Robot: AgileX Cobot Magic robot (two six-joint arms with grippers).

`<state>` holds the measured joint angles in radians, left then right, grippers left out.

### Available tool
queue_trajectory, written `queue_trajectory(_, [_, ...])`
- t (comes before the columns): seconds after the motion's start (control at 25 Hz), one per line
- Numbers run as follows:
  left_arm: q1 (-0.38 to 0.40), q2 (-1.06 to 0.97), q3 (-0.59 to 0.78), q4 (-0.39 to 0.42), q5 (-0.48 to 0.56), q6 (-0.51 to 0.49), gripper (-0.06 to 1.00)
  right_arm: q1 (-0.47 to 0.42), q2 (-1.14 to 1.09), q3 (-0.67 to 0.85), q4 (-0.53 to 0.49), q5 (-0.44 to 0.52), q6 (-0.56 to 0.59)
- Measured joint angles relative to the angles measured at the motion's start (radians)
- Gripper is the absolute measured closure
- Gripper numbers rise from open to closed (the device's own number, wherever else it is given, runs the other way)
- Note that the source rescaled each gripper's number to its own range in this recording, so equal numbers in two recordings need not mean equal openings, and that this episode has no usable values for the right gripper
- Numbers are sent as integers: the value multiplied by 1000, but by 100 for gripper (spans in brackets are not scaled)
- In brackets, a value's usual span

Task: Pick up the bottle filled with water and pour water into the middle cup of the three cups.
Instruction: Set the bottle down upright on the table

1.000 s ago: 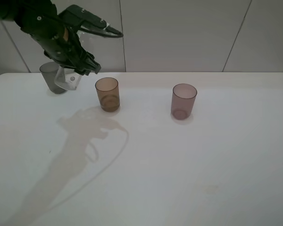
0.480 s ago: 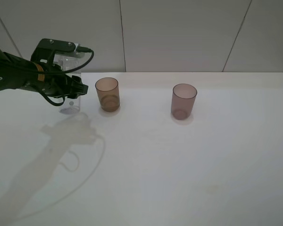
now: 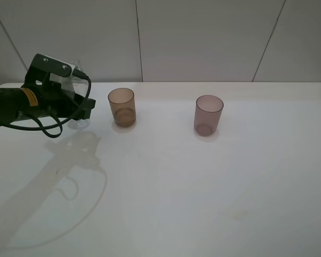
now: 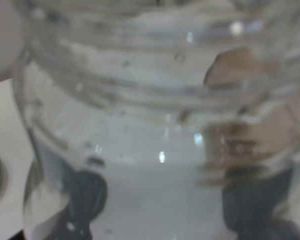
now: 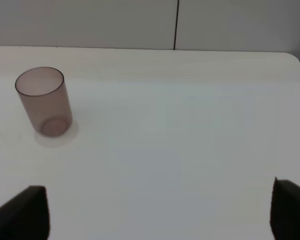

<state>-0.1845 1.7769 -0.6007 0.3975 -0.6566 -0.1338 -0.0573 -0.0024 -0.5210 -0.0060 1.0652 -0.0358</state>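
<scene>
The clear bottle (image 3: 79, 123) is hanging upright, away from the amber-brown middle cup. My left gripper should keep moving it down until its bottom touches the table (image 3: 83, 137), and then let go.
The clear bottle (image 3: 76, 123) stands upright at the back left of the table, with its base at or just above the table surface. My left gripper (image 3: 81, 110) is shut around its body. In the left wrist view the bottle (image 4: 155, 150) fills the frame, with dark fingers (image 4: 85, 200) showing through it. The amber-brown middle cup (image 3: 121, 107) stands just right of the bottle, apart from it. The mauve cup (image 3: 208, 114) stands further right and also shows in the right wrist view (image 5: 44, 100). My right gripper (image 5: 157, 212) is open and empty, well short of the mauve cup. The smoky grey cup is hidden behind my left arm.
The white table (image 3: 203, 187) has a wall (image 3: 203, 37) close behind its back edge. A black cable (image 3: 48, 131) loops from my left arm down near the table.
My left arm has come down and drawn back left with the bottle, which has gone from tilted near the amber cup to upright. The arm now covers the grey cup.
</scene>
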Motion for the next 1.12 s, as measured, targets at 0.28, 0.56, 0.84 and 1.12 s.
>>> queue_trajectory(0.28, [0,123,83,-145,-268,180,93,0,0,0,6,0,0])
queue_trajectory(0.56, [0,235,91,-158,-380,178,93,0,0,0,0,0,0])
queue_trajectory(0.84, [0,242,108,-160,-412,173,93,0,0,0,0,0,0])
queue_trajectory(1.12, [0,242,114,-160,-424,172,36,0,0,0,0,0,0])
